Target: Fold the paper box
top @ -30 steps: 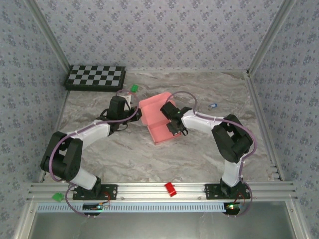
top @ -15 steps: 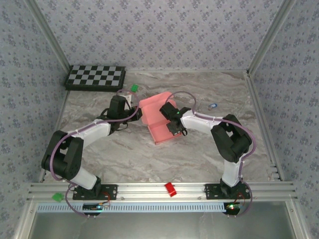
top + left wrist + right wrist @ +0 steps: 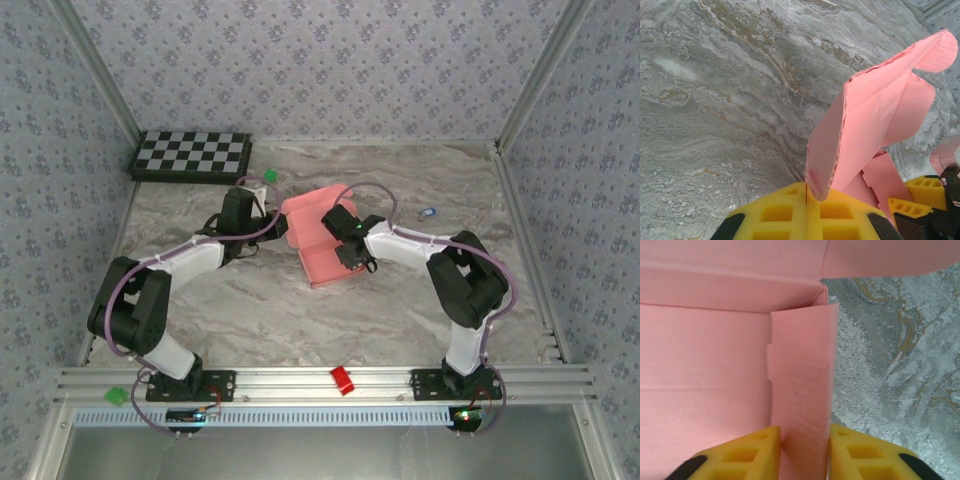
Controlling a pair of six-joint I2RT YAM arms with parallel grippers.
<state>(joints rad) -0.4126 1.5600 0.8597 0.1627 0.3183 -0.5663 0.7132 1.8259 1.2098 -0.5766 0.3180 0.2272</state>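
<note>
My right gripper should open and pinch the side flap [image 3: 799, 365] upright against the box's side nearer the box's back corner [image 3: 823, 296], since it leans in over the box's bottom.
The pink paper box [image 3: 312, 228] lies half folded at the middle of the marble table. My left gripper [image 3: 266, 214] is at its left edge. In the left wrist view the gripper [image 3: 806, 192] is shut, and a curved upright flap of the box [image 3: 875, 110] rises from its yellow fingertips. My right gripper [image 3: 348, 258] reaches over the box's right side from above. Its jaws [image 3: 805, 440] stand apart astride a narrow side flap [image 3: 800, 390], with a thin gap on the right. The box floor [image 3: 705, 365] and back wall show to the left.
A checkerboard [image 3: 192, 155] lies at the back left, with a green block [image 3: 269, 177] near it. A small blue item [image 3: 427, 213] sits right of the box. A red block [image 3: 342, 380] and a green piece [image 3: 116, 395] rest on the front rail. Patterned walls enclose the table.
The right jaws have widened around the side flap. The left gripper has shifted slightly right and back with the box's left flap.
</note>
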